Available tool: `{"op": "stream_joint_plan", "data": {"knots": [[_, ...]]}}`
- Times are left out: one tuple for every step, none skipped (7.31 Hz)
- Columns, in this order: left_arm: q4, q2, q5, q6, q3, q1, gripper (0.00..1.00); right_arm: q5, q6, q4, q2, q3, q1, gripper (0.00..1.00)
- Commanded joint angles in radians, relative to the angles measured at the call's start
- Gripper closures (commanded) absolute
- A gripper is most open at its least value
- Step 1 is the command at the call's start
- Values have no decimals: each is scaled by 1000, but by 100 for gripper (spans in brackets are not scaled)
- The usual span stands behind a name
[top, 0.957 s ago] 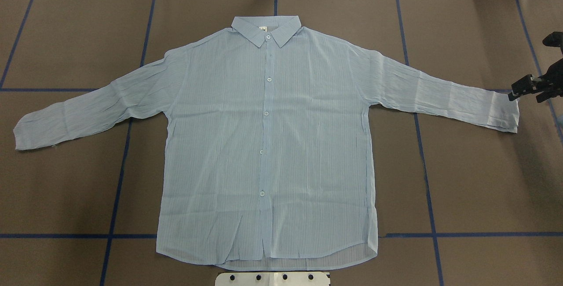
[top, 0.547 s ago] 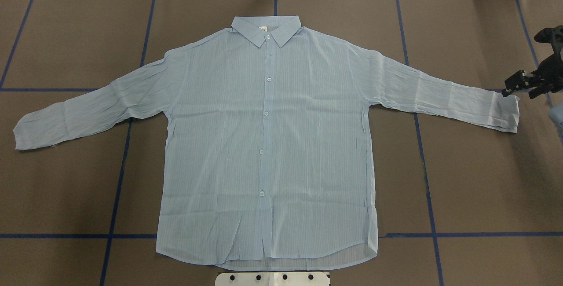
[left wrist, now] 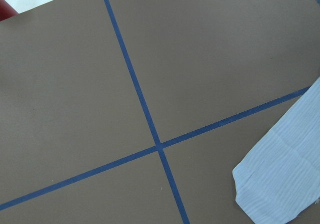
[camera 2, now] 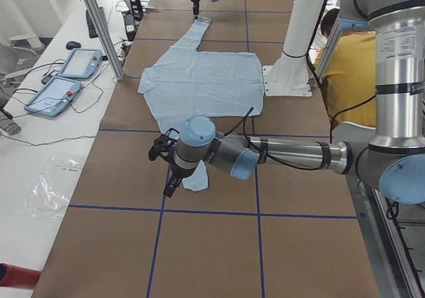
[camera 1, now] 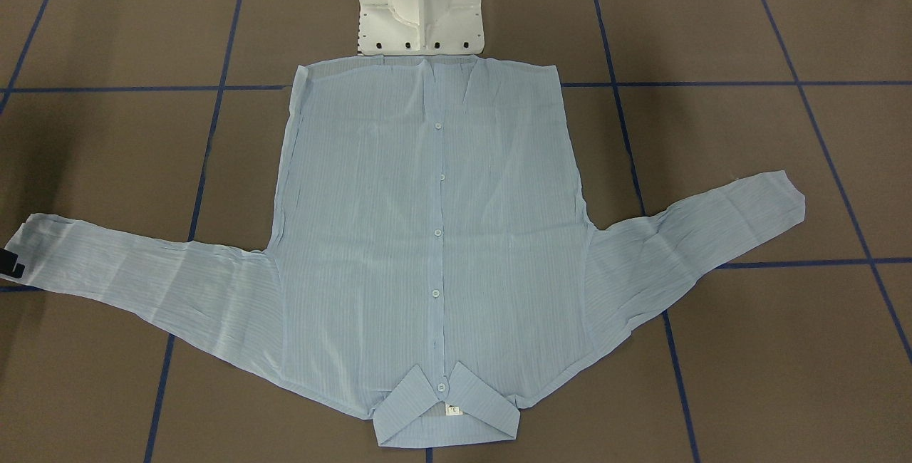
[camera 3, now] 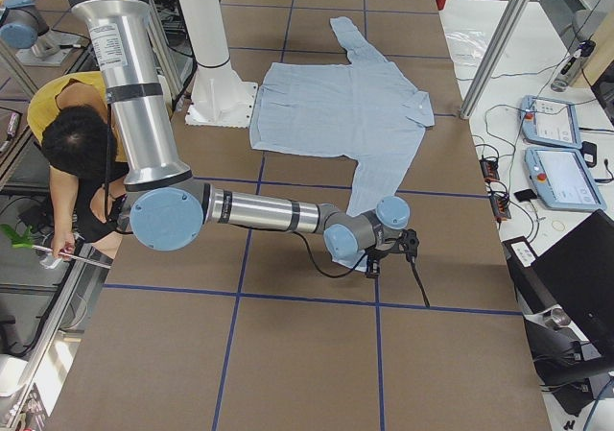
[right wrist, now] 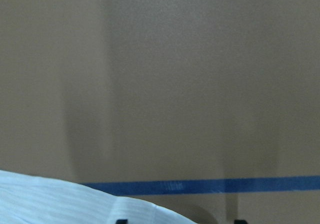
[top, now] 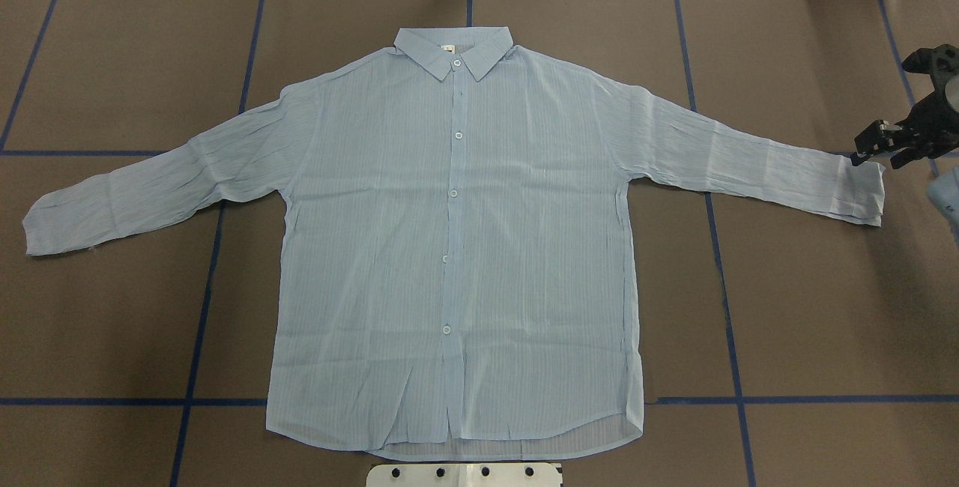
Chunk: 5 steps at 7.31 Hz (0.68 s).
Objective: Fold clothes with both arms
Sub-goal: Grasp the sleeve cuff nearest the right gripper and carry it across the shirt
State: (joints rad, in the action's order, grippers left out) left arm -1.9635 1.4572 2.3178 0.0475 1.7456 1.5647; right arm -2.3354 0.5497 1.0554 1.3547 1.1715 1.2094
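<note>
The sleeve (camera 1: 158,281) is long and flat, so it should crease next to the shoulder seam (camera 1: 283,313) and reach past the buttons when I fold it with my right gripper.
The light-blue shirt (top: 457,247) lies flat and buttoned, collar (top: 454,52) at the far side, both sleeves spread wide. My right gripper (top: 876,160) hovers just past the right cuff (top: 861,191), open. In the right wrist view its two fingertips show far apart at the bottom edge, with that cuff (right wrist: 75,204) just ahead of them. My left gripper (camera 2: 167,177) shows only in the exterior left view, close beside the left cuff (camera 2: 196,180); whether it is open or shut I cannot tell. The left wrist view shows that cuff (left wrist: 280,179) but no fingers.
The white pedestal (top: 464,474) stands at the shirt's hem. Blue tape lines (top: 202,307) cross the brown table cover. A person in yellow (camera 2: 345,66) sits behind the robot. Tablets (camera 2: 66,72) and cables lie on the side bench past metal posts (camera 2: 99,29).
My right gripper has moved a little left and farther back, closer to the right cuff's end. The shirt has not shifted.
</note>
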Motion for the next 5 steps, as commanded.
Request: {"op": "stream_joint_plan", "data": {"knots": [[0, 0, 0, 0, 0, 0, 0, -2, 1, 0, 4, -7, -1, 34], [0, 0, 0, 0, 2, 0, 0, -4, 1, 2, 6, -9, -1, 46], [0, 0, 0, 0, 2, 0, 0, -5, 3, 2, 6, -7, 1, 73], [0, 0, 0, 0, 5, 0, 0, -5, 1, 2, 6, -7, -1, 100], [0, 0, 0, 0, 8, 0, 0, -7, 1, 0, 9, -6, 1, 100]]}}
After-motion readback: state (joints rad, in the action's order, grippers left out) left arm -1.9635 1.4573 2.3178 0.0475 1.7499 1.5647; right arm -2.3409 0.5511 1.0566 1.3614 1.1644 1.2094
